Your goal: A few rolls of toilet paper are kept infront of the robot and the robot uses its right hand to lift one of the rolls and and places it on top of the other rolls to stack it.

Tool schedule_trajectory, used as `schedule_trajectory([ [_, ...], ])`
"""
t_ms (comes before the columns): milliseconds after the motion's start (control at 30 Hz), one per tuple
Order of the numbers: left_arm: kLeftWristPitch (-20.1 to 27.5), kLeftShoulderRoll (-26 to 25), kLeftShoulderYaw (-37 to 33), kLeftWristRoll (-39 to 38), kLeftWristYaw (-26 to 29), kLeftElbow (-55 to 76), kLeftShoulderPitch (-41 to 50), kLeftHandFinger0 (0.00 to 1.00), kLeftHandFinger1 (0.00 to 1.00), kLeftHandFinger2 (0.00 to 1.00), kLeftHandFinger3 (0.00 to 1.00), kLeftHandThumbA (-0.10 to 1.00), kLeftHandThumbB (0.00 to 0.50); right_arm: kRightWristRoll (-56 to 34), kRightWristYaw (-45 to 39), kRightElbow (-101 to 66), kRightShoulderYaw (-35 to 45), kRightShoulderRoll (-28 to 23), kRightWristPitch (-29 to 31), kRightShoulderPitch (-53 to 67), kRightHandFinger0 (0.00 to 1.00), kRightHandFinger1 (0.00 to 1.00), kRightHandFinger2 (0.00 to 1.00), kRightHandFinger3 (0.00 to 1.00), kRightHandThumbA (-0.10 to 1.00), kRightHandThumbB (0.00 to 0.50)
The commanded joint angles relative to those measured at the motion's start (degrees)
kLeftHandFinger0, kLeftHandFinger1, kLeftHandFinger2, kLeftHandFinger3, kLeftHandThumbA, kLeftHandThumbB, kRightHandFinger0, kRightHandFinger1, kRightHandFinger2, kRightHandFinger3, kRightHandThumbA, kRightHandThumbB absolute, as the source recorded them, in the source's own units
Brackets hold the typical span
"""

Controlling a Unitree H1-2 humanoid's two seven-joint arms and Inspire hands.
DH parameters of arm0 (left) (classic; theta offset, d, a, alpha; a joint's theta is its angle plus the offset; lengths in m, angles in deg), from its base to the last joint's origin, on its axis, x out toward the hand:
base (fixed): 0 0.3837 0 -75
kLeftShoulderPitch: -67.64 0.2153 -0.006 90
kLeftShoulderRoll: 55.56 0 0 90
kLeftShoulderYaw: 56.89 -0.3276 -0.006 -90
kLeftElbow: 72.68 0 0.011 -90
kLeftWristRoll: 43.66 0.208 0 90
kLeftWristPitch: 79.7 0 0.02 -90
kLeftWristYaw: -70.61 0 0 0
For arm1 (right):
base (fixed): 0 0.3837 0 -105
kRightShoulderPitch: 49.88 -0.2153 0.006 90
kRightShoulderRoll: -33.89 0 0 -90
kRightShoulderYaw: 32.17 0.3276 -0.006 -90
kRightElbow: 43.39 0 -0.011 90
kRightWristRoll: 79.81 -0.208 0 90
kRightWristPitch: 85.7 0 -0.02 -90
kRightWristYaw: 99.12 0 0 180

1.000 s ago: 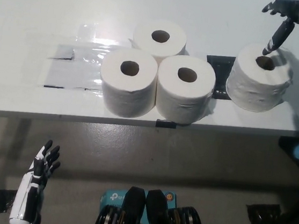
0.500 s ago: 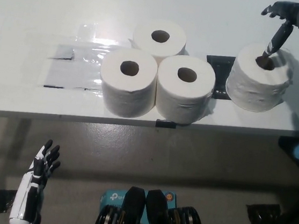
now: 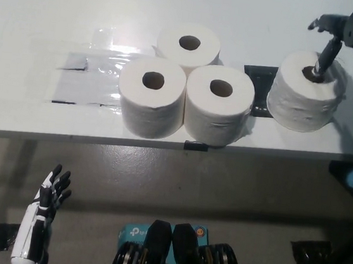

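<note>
The fourth roll (image 3: 303, 99) will uncover more of the black square mark (image 3: 262, 91) when I lift, because the mark is cut off at the roll's side.
Three white toilet paper rolls stand upright in a tight cluster on the white table (image 3: 25, 115): a back roll (image 3: 188, 44), a front left roll (image 3: 151, 95) and a front right roll (image 3: 218, 104). A fourth roll (image 3: 305, 91) stands apart at the right. My black right hand (image 3: 344, 30) is above that roll, with one finger (image 3: 324, 59) pushed down into its core hole and the others spread. My white left hand (image 3: 48, 201) hangs below the table at lower left, fingers apart, holding nothing.
A black square mark (image 3: 259, 74) lies on the table between the cluster and the fourth roll. Clear tape and grey patches (image 3: 87, 77) cover the table left of the cluster. The table's front edge runs just before the front rolls.
The right hand has come lower and a little right; its finger went from touching the fourth roll's top to sitting inside the core hole. The rolls and left hand have not moved.
</note>
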Motion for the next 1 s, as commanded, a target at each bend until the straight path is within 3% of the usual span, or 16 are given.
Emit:
schedule_trajectory([
  [0,1.95,-0.33,-0.25,-0.09,0.13,2.28,-0.32,1.00,1.00,1.00,1.00,1.00,0.208,1.11,3.45,0.24,-1.00,0.15,0.03,-2.09,1.00,1.00,1.00,1.00,0.95,0.469],
  [300,1.63,-0.35,-0.20,-0.39,0.05,2.44,-0.46,1.00,1.00,1.00,1.00,1.00,0.217,0.64,5.05,0.64,-1.10,-0.35,-0.75,-1.76,1.00,1.00,1.00,1.00,0.91,0.474],
  [433,1.68,-0.32,-0.25,-0.05,0.18,2.48,-0.36,1.00,1.00,1.00,1.00,1.00,0.238,-0.13,4.35,0.97,-0.55,-0.11,0.18,-1.33,1.00,1.00,1.00,1.00,0.89,0.441],
  [533,1.82,-0.32,-0.28,-0.36,0.01,2.46,-0.30,1.00,1.00,1.00,1.00,1.00,0.206,-1.00,5.39,1.36,0.50,0.69,-1.70,-0.75,1.00,1.00,1.00,1.00,0.82,0.473],
  [600,1.63,-0.08,-0.40,-0.08,0.18,2.66,0.01,1.00,1.00,1.00,1.00,1.00,0.200,-0.20,6.23,1.60,-0.11,1.32,-1.30,-0.09,1.00,1.00,1.00,1.00,0.83,0.476],
  [700,1.45,-0.04,-0.46,-0.28,0.09,2.94,0.06,1.00,1.00,1.00,1.00,1.00,0.211,0.55,5.78,1.86,-1.04,1.77,-0.22,0.26,1.00,1.00,1.00,1.00,0.87,0.455],
  [867,1.28,-0.08,-0.65,-0.07,0.09,3.22,-0.02,1.00,1.00,1.00,1.00,1.00,0.201,-2.72,5.82,2.36,2.21,3.07,0.14,1.82,1.00,1.00,1.00,1.00,0.75,0.411],
  [967,1.49,-0.13,-0.65,0.19,0.21,3.43,0.04,1.00,1.00,1.00,1.00,1.00,0.201,-2.18,5.88,2.70,2.26,4.10,-0.34,2.35,1.00,1.00,1.00,1.00,0.76,0.446],
])
